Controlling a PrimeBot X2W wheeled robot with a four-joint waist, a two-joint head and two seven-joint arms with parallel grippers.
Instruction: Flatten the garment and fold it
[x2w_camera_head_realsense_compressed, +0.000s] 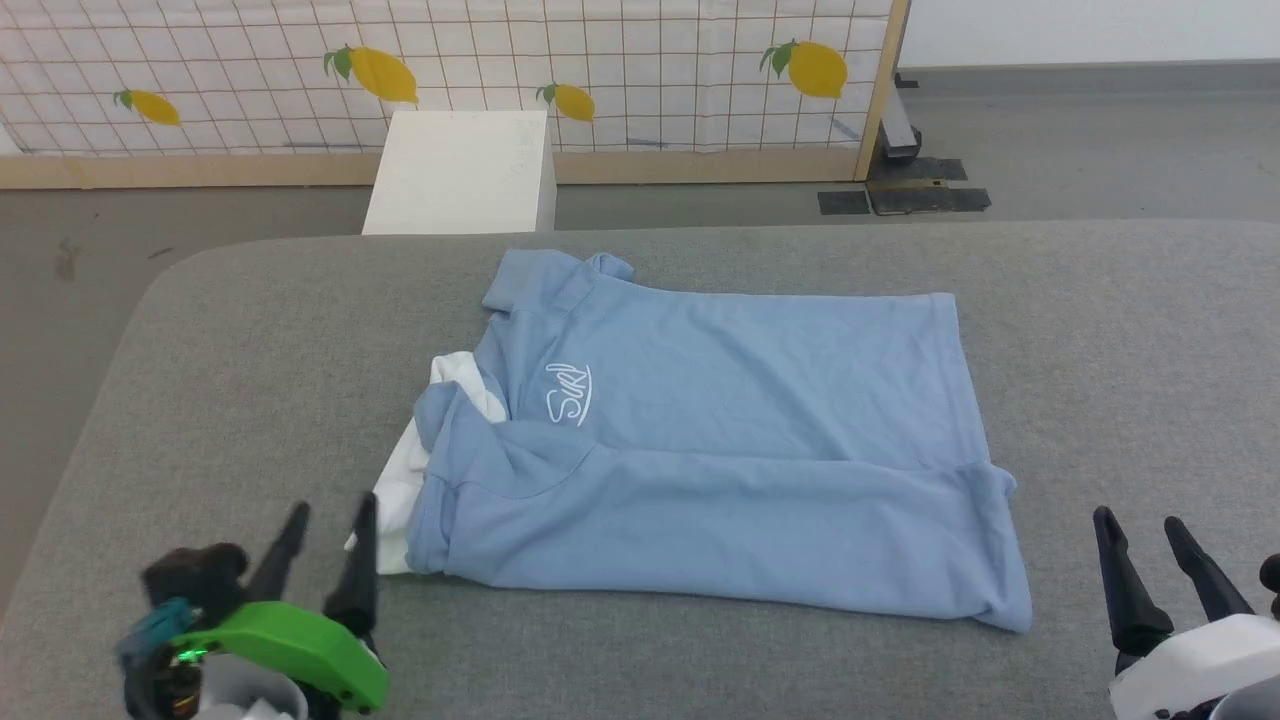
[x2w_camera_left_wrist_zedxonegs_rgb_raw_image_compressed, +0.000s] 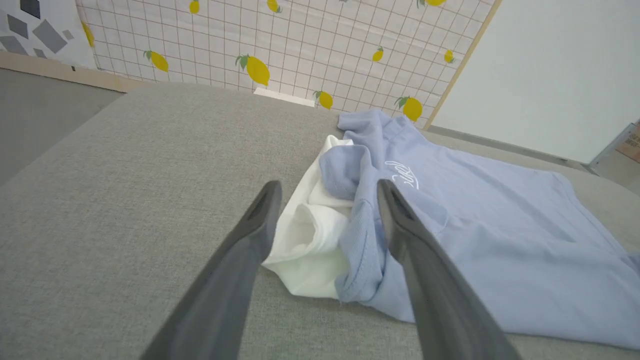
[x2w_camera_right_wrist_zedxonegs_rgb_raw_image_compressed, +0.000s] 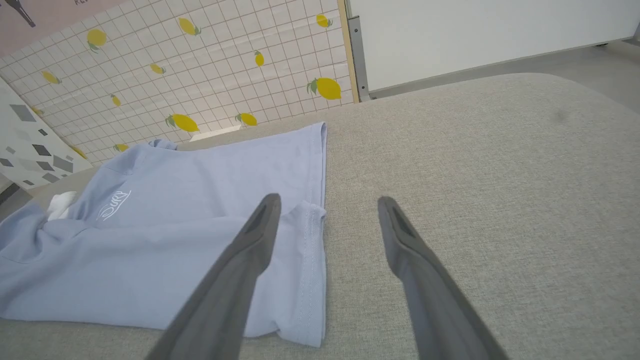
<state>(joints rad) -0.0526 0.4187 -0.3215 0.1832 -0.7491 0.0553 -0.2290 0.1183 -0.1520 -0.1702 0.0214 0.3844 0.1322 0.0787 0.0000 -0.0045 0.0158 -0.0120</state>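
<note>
The white patch (x2w_camera_head_realsense_compressed: 402, 494) is poking out like a collar. A hidden button placket should show beside the fold when I pull the garment's near layer (x2w_camera_head_realsense_compressed: 708, 528) toward me.
The garment (x2w_camera_head_realsense_compressed: 720, 440) is a light-blue shirt with a white script logo, lying partly folded on the grey padded table (x2w_camera_head_realsense_compressed: 250, 400). A white fabric patch (x2w_camera_head_realsense_compressed: 410, 480) pokes out at its left end. My left gripper (x2w_camera_head_realsense_compressed: 330, 515) is open near the table's front left, just short of that white patch; in the left wrist view its fingers (x2w_camera_left_wrist_zedxonegs_rgb_raw_image_compressed: 327, 187) frame the white fabric (x2w_camera_left_wrist_zedxonegs_rgb_raw_image_compressed: 310, 240) and the blue collar area. My right gripper (x2w_camera_head_realsense_compressed: 1140, 520) is open at the front right, beside the garment's hem corner (x2w_camera_right_wrist_zedxonegs_rgb_raw_image_compressed: 305, 280), holding nothing.
A white box (x2w_camera_head_realsense_compressed: 462, 170) stands beyond the table's far edge, against a tiled lemon-print partition (x2w_camera_head_realsense_compressed: 600, 70). Grey floor surrounds the table. Bare table surface lies left and right of the garment.
</note>
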